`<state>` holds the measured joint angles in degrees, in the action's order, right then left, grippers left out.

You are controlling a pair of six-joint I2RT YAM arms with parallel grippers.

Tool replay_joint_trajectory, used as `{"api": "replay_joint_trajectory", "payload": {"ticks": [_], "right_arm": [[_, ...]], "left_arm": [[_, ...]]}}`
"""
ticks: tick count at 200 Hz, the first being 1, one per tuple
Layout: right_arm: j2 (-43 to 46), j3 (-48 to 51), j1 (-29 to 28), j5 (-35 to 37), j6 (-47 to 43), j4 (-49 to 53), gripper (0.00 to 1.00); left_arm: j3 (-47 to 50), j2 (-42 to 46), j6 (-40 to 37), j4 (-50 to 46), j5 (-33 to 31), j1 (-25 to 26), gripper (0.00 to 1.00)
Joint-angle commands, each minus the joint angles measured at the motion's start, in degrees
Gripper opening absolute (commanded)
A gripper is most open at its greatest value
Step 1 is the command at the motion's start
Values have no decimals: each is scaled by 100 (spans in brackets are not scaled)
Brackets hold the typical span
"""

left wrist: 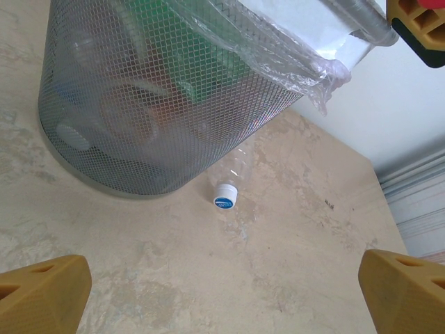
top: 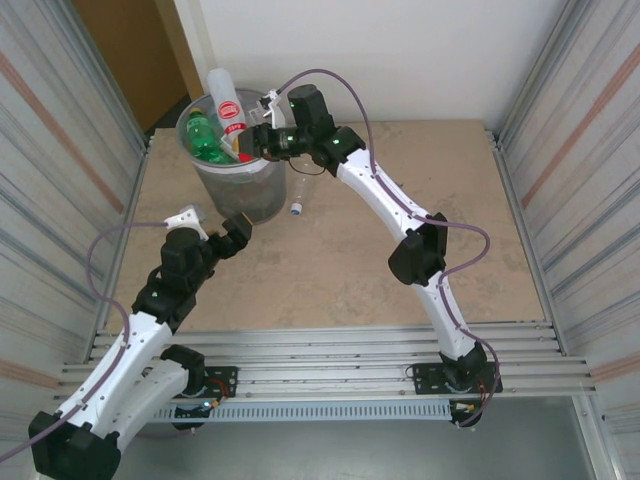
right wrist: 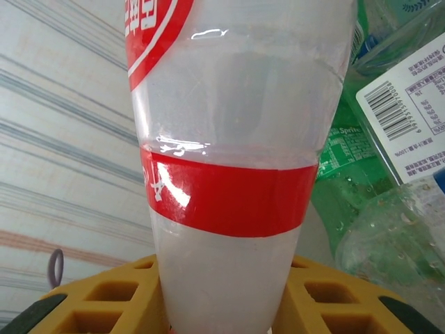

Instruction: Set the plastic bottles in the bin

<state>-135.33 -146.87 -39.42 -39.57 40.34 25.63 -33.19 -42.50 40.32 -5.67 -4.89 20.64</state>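
I should take the bottle's bottom end (top: 218, 80) with my left gripper and lower the bottle neck first, because my right gripper is holding the bottle (top: 236, 131) by its neck with its bottom pointing up.
The bin (top: 238, 188), a tall round grey mesh wastebasket with a clear bag liner, stands at the table's far left, heaped with plastic bottles, among them green ones (top: 206, 140). My right gripper (top: 251, 143) hangs over its rim, shut on a clear bottle with a red and white label (top: 228, 108) that stands upright above the heap. Seen from the right wrist, that bottle (right wrist: 229, 139) sits between the yellow pads (right wrist: 104, 299). One clear bottle with a white and blue cap (left wrist: 224, 195) lies on the table against the bin's base (left wrist: 139, 104). My left gripper (top: 238, 232) is open, short of it.
Corrugated metal walls close in both sides of the table (top: 400, 270). A white wall and a brown door panel (top: 130, 60) stand behind the bin. In the right wrist view, green bottles (right wrist: 341, 181) and a white barcode label (right wrist: 410, 111) lie in the bin.
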Motion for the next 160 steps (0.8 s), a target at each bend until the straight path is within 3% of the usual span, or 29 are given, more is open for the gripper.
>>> {"api": "replay_joint_trajectory", "payload": {"ticks": [1,82,106,133,160], "right_arm": [[-195,-176,-24,-145,168,-50,41],[-252,-176,11,-81,221,68,48],[-224,-163,11,27,151,158,48],[-161,-170,21,162,31,275,48],[27,-140,24,394,-222,577,48]], "left_arm": [[-17,-3,-34,228,60,-19,99],[-159,-101,-76,299,145,-14,99],[-209,-113,-162,332,-104,-17,99],[-400,-390,-454,838,-588,-27,97],[-669,-1013,-899,1787,-660,-88,95]]}}
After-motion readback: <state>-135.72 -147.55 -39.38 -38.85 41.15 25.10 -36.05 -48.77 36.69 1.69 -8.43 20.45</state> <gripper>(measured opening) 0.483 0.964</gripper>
